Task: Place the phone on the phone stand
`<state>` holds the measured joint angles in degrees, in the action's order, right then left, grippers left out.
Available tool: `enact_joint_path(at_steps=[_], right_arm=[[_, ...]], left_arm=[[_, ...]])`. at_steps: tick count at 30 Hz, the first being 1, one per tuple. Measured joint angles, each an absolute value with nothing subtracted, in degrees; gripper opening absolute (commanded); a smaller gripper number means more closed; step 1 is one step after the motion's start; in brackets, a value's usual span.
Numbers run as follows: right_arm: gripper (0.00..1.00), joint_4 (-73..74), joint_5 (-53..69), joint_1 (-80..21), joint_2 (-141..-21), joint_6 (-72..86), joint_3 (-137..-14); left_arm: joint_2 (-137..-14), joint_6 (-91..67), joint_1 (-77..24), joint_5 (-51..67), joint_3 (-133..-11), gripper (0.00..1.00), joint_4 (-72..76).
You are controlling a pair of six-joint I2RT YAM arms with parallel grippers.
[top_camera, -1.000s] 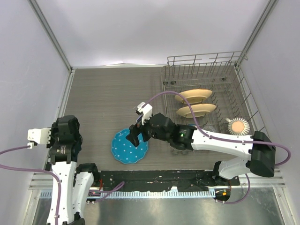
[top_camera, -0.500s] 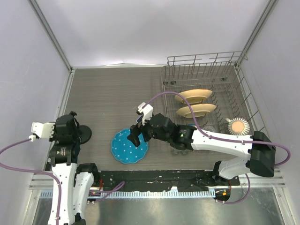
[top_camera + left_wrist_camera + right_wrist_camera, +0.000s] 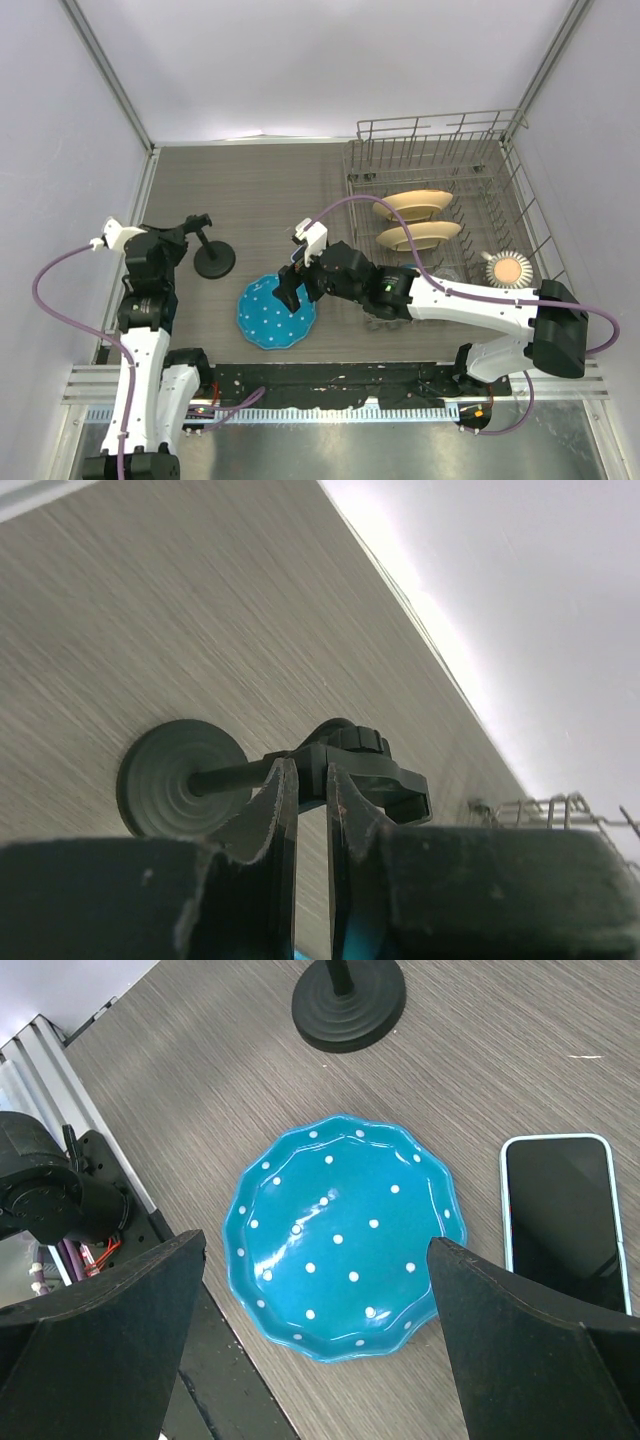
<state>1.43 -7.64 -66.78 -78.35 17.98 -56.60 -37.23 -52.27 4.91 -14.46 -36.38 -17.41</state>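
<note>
The phone stand's round base (image 3: pixel 214 260) points down over clear table (image 3: pixel 228 284) next to the blue plate. My left gripper should keep lowering it until it sits flat, and then let go.
The black phone stand (image 3: pixel 212 256) is left of centre, its round disc base (image 3: pixel 180 778) low over or on the table. My left gripper (image 3: pixel 177 232) is shut on the stand's top, on the cradle (image 3: pixel 372 772) itself, in the left wrist view (image 3: pixel 312 780). The phone (image 3: pixel 560 1222), black screen with a light blue rim, lies flat on the table right of the blue dotted plate (image 3: pixel 345 1235). In the top view my right arm hides it. My right gripper (image 3: pixel 315 1245) is open and empty, hovering over the plate (image 3: pixel 288 293).
The blue dotted plate (image 3: pixel 268 315) lies near the front edge, between the stand and the phone. A wire dish rack (image 3: pixel 520 215) at the right holds two cream plates (image 3: pixel 414 205) and a round orange-topped item (image 3: pixel 509 269). Side walls stand close.
My left arm has swung from the left edge forward and right, carrying the phone stand out onto the table near the plate. The right arm has stayed still.
</note>
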Motion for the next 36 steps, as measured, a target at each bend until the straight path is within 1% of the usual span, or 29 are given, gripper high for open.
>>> enact_joint_path(at_steps=[6, 16, 17, 18, 20, 21, 23, 24, 25, 26, 29, 32, 36], right_arm=[[0.98, 2.55, -8.25, -66.7, -78.35, 17.98, -56.55], [0.98, 6.24, -10.76, -66.63, -80.14, 18.11, -57.54], [0.98, 7.16, -11.42, -66.63, -80.86, 18.04, -58.15], [0.98, 8.25, -12.08, -66.63, -81.62, 17.93, -58.92], [0.97, 10.41, -13.54, -66.63, -83.18, 17.69, -60.66], [0.96, 11.9, -14.57, -66.63, -84.09, 17.19, -61.8], [0.96, 14.06, -15.77, -66.52, -85.25, 16.36, -63.37], [0.96, 16.01, -16.36, -66.24, -85.95, 15.81, -64.62], [0.95, 17.47, -16.75, -66.06, -86.7, 15.29, -65.73], [0.95, 18.9, -16.93, -65.69, -87.55, 14.85, -67.02], [0.94, 23.22, -17.02, -64.07, -91.13, 13.3, -71.59], [0.9, 27.88, -16.51, -61.63, -95.96, 11.7, -76.82], [0.91, 34.85, -14.41, -57.25, -104.75, 9.34, -85.52]], left_arm=[[-38.68, -46.89, 4.91, -7.53, -37.1, 0.0, -17.1], [-40.66, -43.03, 4.95, -1.76, -38.46, 0.0, -17.41], [-40.71, -43.03, 4.95, -1.3, -38.46, 0.01, -17.43], [-40.77, -43.0, 4.95, -0.73, -38.46, 0.14, -17.43], [-41.17, -43.0, 4.97, -0.34, -38.98, 0.32, -18.09], [-41.58, -42.98, 4.99, -0.27, -39.72, 0.47, -18.94], [-42.59, -43.05, 4.93, 0.05, -41.25, 0.57, -22.02], [-42.96, -43.18, 4.89, 0.25, -41.63, 0.67, -23.9], [-43.27, -43.22, 4.89, 0.25, -41.85, 0.7, -25.78], [-43.86, -43.29, 4.86, 0.23, -41.93, 0.81, -27.57], [-44.25, -43.64, 4.86, 0.23, -41.98, 0.9, -32.51], [-42.78, -43.27, 4.86, 0.47, -42.74, 0.94, -35.7], [-38.44, -41.5, 4.86, 3.31, -44.71, 0.97, -37.58]])
